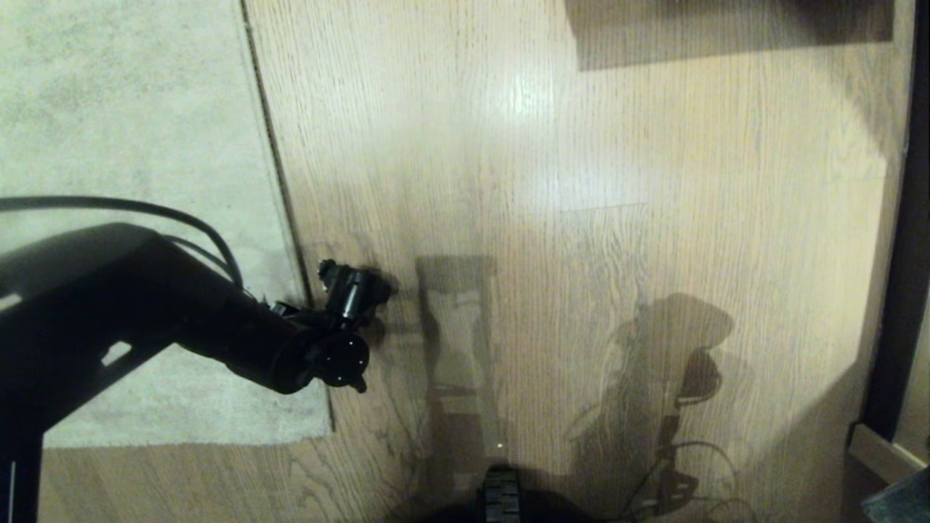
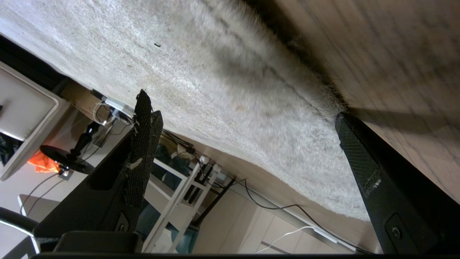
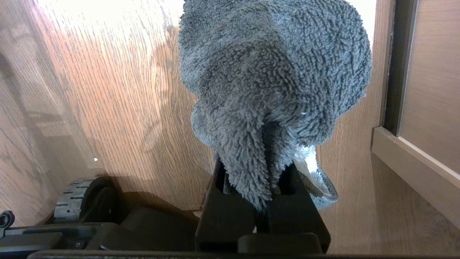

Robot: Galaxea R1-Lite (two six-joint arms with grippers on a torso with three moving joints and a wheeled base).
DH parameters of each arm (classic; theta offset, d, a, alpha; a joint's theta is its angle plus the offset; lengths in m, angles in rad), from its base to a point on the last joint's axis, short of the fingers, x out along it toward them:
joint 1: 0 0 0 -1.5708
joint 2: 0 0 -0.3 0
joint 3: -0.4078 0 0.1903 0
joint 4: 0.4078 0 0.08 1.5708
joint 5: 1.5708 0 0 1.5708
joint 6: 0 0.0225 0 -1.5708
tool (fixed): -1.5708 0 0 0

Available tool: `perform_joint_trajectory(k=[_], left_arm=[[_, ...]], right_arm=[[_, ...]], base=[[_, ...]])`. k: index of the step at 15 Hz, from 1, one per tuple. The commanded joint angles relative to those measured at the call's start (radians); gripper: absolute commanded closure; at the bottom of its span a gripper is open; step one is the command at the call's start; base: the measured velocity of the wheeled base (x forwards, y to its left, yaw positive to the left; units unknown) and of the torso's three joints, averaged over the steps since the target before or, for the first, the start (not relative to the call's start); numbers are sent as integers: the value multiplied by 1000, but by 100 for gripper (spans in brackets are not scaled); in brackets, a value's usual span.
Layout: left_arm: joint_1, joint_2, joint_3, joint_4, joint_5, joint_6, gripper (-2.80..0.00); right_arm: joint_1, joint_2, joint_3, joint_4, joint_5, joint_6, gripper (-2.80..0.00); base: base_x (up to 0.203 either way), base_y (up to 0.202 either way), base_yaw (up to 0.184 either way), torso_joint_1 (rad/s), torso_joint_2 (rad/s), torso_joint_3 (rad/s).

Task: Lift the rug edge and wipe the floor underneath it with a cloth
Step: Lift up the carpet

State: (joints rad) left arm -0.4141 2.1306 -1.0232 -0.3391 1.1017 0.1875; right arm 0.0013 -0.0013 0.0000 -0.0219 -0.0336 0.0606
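The end of the left gripper's finger is up against the rug edge (image 2: 332,107), so the robot should move it back over the floor (image 2: 379,110), then push it under the rug edge and lift.
The pale grey-beige rug (image 1: 131,145) lies flat at the left, and the rug edge (image 1: 280,189) runs straight down the wood-plank floor (image 1: 581,218). My left gripper (image 1: 349,290) is low at that edge and open. In the left wrist view its two fingers are spread wide (image 2: 241,105). One fingertip (image 2: 345,129) rests at the rug edge (image 2: 287,64) where pile meets floor, and the other (image 2: 143,118) hangs over the rug. Nothing is pinched. In the right wrist view my right gripper (image 3: 262,169) is shut on the fuzzy grey cloth (image 3: 273,72), which bunches above the floor (image 3: 107,90).
A dark door frame (image 1: 908,218) and tan panelling with a baseboard (image 3: 413,169) bound the right side. My base wheel (image 1: 501,494) sits at the near edge. Beyond the rug's far side stand a white rack (image 2: 179,201) and loose cables (image 2: 273,207).
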Motion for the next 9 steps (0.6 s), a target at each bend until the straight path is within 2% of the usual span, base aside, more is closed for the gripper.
perform_joint_trajectory(k=[1, 9], left_arm=[[22, -4, 7, -1, 7, 1, -280], [89, -62, 114, -43, 7, 3, -280]], right_arm=[[0, 1, 0, -1, 0, 1, 0], [0, 1, 0, -1, 0, 1, 0]], base=[[0, 0, 0, 0, 0, 0], [0, 0, 0, 0, 0, 0]])
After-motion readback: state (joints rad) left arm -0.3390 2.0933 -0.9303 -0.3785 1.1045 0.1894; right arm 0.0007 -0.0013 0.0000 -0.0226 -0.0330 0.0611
